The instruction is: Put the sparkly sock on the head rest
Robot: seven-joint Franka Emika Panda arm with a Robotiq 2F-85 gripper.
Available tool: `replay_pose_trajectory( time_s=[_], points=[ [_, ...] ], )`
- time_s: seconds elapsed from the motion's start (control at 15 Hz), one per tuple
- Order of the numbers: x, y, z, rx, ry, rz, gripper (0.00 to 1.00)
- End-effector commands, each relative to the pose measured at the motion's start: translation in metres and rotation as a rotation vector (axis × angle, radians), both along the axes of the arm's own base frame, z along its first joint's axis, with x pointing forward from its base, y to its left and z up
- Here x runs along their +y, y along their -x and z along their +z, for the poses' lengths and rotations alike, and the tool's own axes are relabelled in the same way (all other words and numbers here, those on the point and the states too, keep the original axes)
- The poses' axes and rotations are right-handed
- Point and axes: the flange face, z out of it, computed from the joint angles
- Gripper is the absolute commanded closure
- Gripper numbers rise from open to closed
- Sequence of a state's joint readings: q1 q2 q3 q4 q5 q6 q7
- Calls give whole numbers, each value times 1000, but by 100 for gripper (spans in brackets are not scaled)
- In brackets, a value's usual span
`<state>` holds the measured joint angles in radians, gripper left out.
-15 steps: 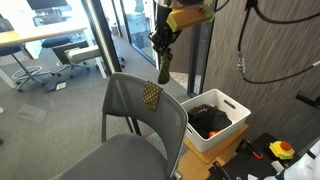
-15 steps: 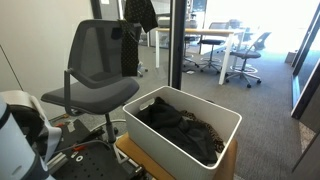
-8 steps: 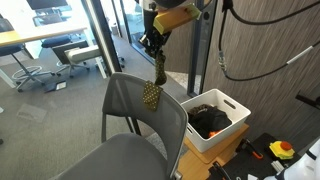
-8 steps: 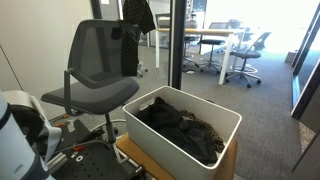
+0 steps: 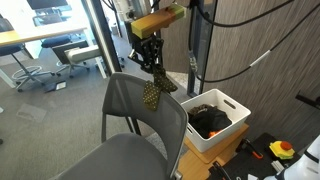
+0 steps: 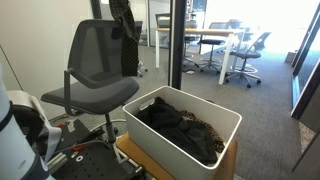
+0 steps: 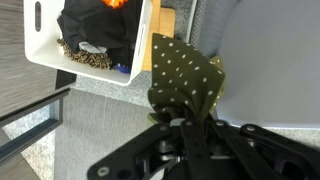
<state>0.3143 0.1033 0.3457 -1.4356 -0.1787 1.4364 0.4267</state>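
Note:
The dotted cloth's loose end [image 5: 151,100] is hanging down one side of the chair's backrest, so the robot's gripper should bring the cloth's held end back over the backrest's top edge [image 5: 138,80] before it opens.
My gripper [image 5: 148,62] is shut on the sparkly sock [image 5: 152,92], a limp olive-brown sock with gold speckles. The sock hangs from the jaws and drapes against the head rest [image 5: 132,78], the rounded top edge of the big grey chair's back. In the wrist view the sock [image 7: 185,78] bunches up out of the jaws [image 7: 190,125] and lies over the chair back [image 7: 270,60]. In an exterior view the gripper [image 6: 122,20] is above the top of the chair back [image 6: 100,25], with the sock [image 6: 128,55] hanging down its side.
A white bin [image 5: 238,108] of dark clothes stands on a wooden stand beside the chair; it also shows in the exterior view [image 6: 230,118] and in the wrist view [image 7: 50,55]. Glass partitions and a dark post [image 6: 176,40] stand behind. Office desks and chairs are farther off.
My gripper has moved down and towards the chair with the sock. The sock, which hung free above the chair back, now drapes onto the head rest.

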Motion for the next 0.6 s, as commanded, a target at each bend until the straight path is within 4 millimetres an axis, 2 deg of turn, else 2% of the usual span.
replay_pose_trajectory(
  time_s=[0.0,0.27,0.53],
  points=[
    [29,-3,16,47,6,-89,93],
    [35,-12,28,70,-21,-231,93],
    [16,-36,41,5,-51,-401,93]
  ],
)
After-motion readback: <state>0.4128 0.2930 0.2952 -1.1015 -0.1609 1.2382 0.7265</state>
